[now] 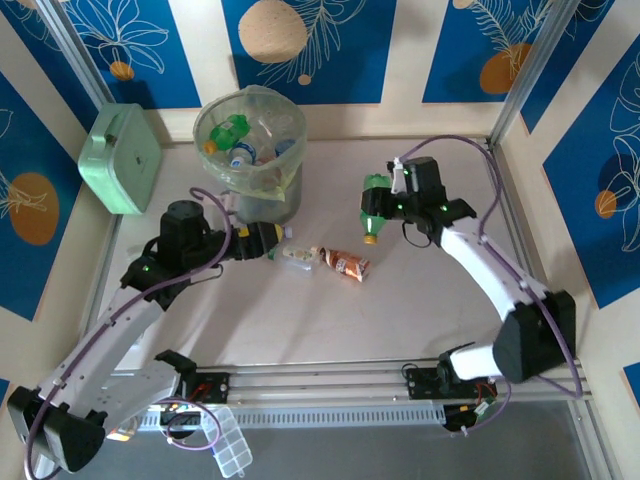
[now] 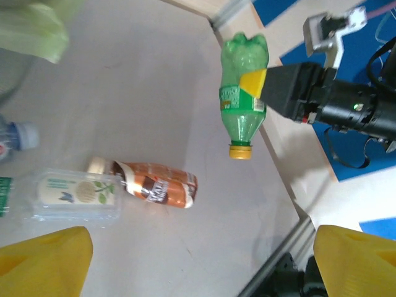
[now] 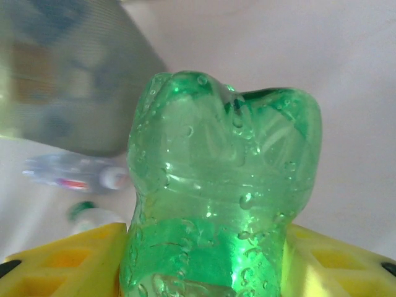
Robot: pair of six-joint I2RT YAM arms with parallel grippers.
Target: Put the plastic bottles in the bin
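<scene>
My right gripper is far from the bin (image 1: 252, 140), so my left gripper should grab the green bottle (image 1: 377, 182) near its base and bring the bottle to the bin.
My right gripper (image 1: 385, 205) is shut on a green bottle (image 1: 373, 207), held above the table with its base up and its yellow cap (image 2: 240, 150) pointing down. The bottle's middle (image 3: 223, 179) sits between the yellow fingers (image 3: 68, 260), its dimpled base above them. My left gripper (image 1: 266, 241) hovers high just in front of the bin (image 1: 275, 198), open and holding nothing, fingertips (image 2: 43, 263) spread wide. On the table beside it lie a clear bottle (image 1: 298, 257) and a brown-labelled bottle (image 1: 346, 265). Another clear bottle (image 2: 13, 137) lies by the bin's foot. Several bottles (image 1: 240, 140) rest inside the bin.
A mint-green box (image 1: 120, 158) leans against the left wall, left of the bin. Aluminium frame posts (image 1: 525, 75) stand at the back corners, and a rail (image 1: 320, 378) runs along the near edge. Open tabletop lies between the two arms.
</scene>
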